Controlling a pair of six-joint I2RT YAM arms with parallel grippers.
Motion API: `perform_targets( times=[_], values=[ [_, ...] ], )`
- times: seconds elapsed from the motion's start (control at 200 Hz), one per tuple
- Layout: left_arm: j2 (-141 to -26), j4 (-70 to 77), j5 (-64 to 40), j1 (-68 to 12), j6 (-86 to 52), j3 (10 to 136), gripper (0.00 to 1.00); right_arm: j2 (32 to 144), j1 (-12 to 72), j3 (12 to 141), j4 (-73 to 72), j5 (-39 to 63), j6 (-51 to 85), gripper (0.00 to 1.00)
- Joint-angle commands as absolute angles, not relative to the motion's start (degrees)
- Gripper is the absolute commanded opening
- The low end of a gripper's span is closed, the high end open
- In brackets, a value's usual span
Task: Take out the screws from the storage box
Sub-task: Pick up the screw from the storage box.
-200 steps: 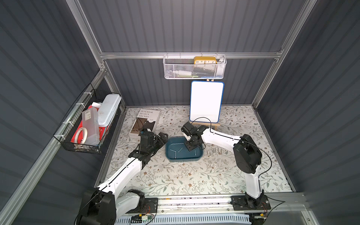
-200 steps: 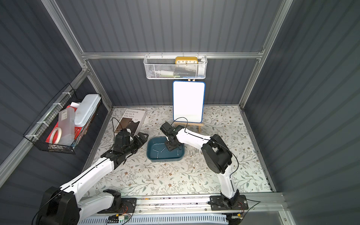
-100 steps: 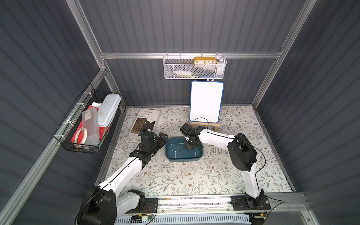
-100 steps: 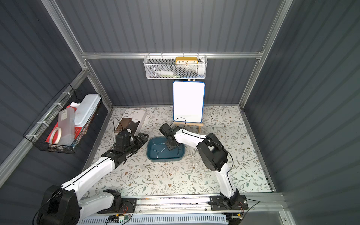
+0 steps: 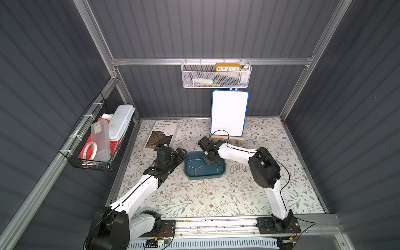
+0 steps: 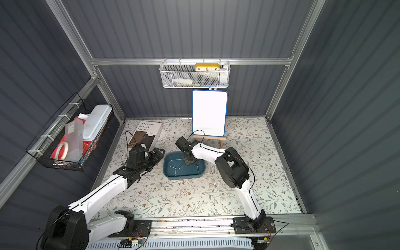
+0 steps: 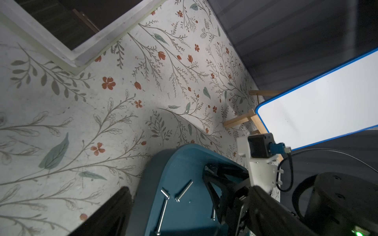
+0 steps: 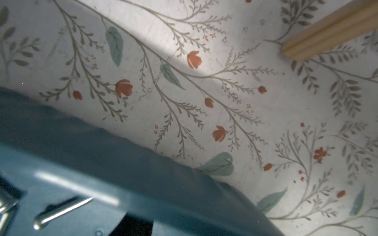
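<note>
The screw (image 8: 63, 213) near the storage box's middle sits by my right gripper's open fingers, so I should rise clear and move over to straddle the screw's body (image 7: 184, 190).
The storage box (image 5: 220, 173) (image 6: 200, 172) is a shallow teal tray in the middle of the floral mat. Several silvery screws (image 5: 195, 171) (image 6: 175, 171) (image 7: 184, 190) lie on its floor. My right gripper (image 5: 209, 160) (image 6: 187, 160) reaches down into the tray's far side with its fingertips near the floor and its jaws partly apart; I see nothing between them. In the right wrist view, a screw (image 8: 61, 210) lies beside a dark fingertip (image 8: 135, 224). My left gripper (image 5: 181, 154) (image 6: 158, 153) stands open at the tray's left rim, one finger (image 7: 106, 214) outside the wall.
Several screws (image 5: 239, 168) (image 6: 212, 169) lie on the mat to the right of the tray. A book (image 5: 161, 134) lies at the back left, and a whiteboard (image 5: 229, 112) on a wooden easel stands behind the tray. A black wire basket (image 5: 95, 140) hangs on the left wall.
My right arm has drawn its elbow in and the gripper has shifted a little to the left inside the tray. The left arm has stayed still.
</note>
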State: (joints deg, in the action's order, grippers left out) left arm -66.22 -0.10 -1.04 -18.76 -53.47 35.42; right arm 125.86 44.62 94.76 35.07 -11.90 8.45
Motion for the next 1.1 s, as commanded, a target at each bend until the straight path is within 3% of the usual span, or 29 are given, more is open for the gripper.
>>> perform_targets(
  times=[0.0, 0.57, 0.91, 1.096],
  values=[
    [-65.9, -1.0, -0.4, -18.5, -54.0, 34.5, 0.93, 127.1, 44.6, 96.4, 35.3, -13.3, 9.2, 0.45],
    [-66.3, -0.8, -0.2, -18.5, -54.3, 34.0, 0.93, 127.9, 45.6, 94.9, 38.0, -12.7, 11.2, 0.15],
    [-64.4, -1.2, -0.2, -18.5, -54.3, 33.4, 0.93, 126.6, 45.7, 93.3, 39.2, -9.3, 14.3, 0.15],
    [-64.1, -1.1, -0.2, -18.5, -54.4, 33.1, 0.93, 126.5, 45.8, 93.7, 39.1, -9.3, 14.7, 0.29]
  ],
)
